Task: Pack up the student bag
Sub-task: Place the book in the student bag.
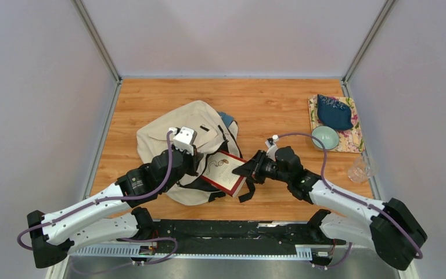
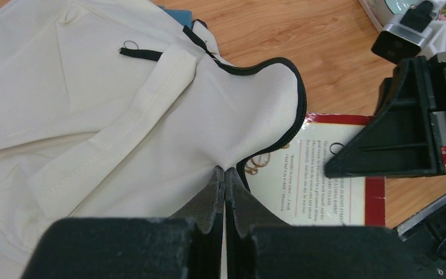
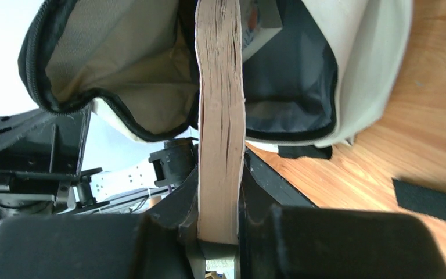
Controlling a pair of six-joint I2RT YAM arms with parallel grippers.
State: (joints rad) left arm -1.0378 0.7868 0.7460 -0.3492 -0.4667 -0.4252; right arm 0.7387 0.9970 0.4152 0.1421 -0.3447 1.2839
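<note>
The red-bordered book (image 1: 223, 171) is sticking halfway out of the opening of the bag, so my right gripper should open, close behind the book and push it deep inside (image 3: 262, 32).
The student bag (image 1: 168, 131), cream canvas with black straps, lies in the middle of the table with its zipped mouth facing right. My left gripper (image 2: 225, 174) is shut on the cream fabric at the zipper edge (image 2: 299, 99), which is pulled up off the table. A red-bordered book (image 1: 223, 170) lies half inside the bag's mouth. My right gripper (image 3: 220, 192) is shut on the book, whose page edge (image 3: 220, 116) points into the dark lining (image 3: 290, 75). In the left wrist view the book (image 2: 319, 192) lies under the flap, with the right gripper's finger (image 2: 395, 139) on it.
A patterned mat (image 1: 354, 139) at the back right carries a dark blue pouch (image 1: 334, 111) and a pale teal bowl (image 1: 325, 138). A clear glass (image 1: 361, 170) stands by the right wall. A loose black strap (image 1: 247, 192) trails on the wood beneath the book.
</note>
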